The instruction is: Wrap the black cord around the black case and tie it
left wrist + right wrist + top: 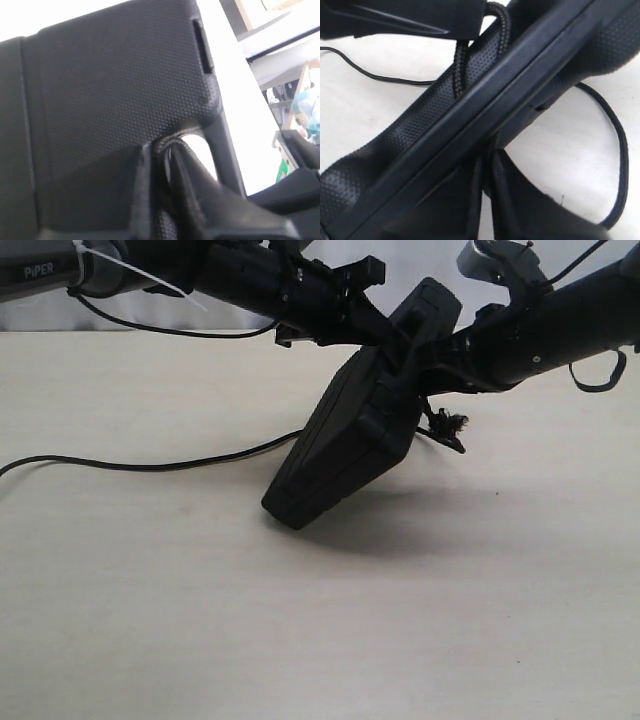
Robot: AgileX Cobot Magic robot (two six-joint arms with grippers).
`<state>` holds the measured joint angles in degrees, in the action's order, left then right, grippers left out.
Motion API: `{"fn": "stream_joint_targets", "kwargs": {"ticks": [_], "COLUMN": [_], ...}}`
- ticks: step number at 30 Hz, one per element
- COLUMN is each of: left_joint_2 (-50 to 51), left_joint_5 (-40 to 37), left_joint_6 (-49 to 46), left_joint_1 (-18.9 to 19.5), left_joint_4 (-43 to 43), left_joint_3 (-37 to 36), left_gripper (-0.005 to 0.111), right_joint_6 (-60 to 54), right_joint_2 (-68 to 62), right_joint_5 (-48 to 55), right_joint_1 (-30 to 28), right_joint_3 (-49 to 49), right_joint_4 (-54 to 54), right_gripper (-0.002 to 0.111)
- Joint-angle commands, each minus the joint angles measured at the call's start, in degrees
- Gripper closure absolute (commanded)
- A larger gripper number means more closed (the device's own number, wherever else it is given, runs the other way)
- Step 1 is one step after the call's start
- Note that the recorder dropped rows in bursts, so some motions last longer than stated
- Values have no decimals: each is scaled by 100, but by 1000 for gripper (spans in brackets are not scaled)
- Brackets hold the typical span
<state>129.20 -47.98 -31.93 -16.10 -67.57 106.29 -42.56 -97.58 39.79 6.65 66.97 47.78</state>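
Observation:
My right gripper holds the cord, with the case tilted on its lower corner (293, 513), so I'll lay the case flat before my left gripper reaches the trailing cord (75, 460).
The black case (340, 450) stands tilted, its lower corner on the table (150, 620) and its handle end raised between both arms. The black cord (150, 465) trails in from the left across the table and passes behind the case; its frayed knot (450, 425) hangs at the right. My left gripper (392, 340) is at the handle, shut on a loop of the cord (167, 146) beside the handle slot. My right gripper (425, 375) meets the handle from the other side. Its fingertips (495, 165) are pinched together at the case's edge (485, 100), apparently on the cord. Braided cord (502, 30) crosses the handle.
A slack bight of cord (620, 145) lies on the table beside the case. Both arms crowd the space above the case's raised end. The pale table stretches wide in front and to the left, with only the trailing cord on it.

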Motion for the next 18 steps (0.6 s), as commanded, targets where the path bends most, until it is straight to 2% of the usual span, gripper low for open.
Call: {"fn": "stream_joint_targets", "kwargs": {"ticks": [1, 4, 8, 9, 10, 11, 13, 15, 18], "left_joint_2": [2, 2, 2, 2, 2, -11, -18, -28, -141], "left_joint_5": [-246, -306, -293, -293, -293, -293, -374, -412, -437], "left_joint_6": [-278, -278, -278, -278, -278, -278, -278, -278, -278], "left_joint_1": [-46, -46, -35, -25, -25, -14, 12, 20, 20], "left_joint_4": [-144, -308, -377, -455, -468, -468, -493, -505, -505], "left_joint_3": [45, 45, 45, 45, 45, 45, 45, 45, 45], "left_gripper": [107, 107, 107, 107, 107, 107, 107, 107, 107], "right_joint_6": [-3, -3, 261, 437, 531, 772, 1415, 1820, 1933], "right_joint_2": [14, 14, 14, 74, 136, 308, 592, 891, 1304], "right_joint_5": [-96, -96, -71, -62, -59, -48, -15, -15, 172], "right_joint_1": [-16, -16, -16, -16, -16, -16, -16, -16, -16], "right_joint_3": [26, 26, 26, 26, 26, 26, 26, 26, 26], "right_joint_4": [72, 72, 72, -53, -306, -958, -2000, -2578, -2795], "right_gripper": [99, 88, 67, 57, 53, 47, 40, 39, 39]}}
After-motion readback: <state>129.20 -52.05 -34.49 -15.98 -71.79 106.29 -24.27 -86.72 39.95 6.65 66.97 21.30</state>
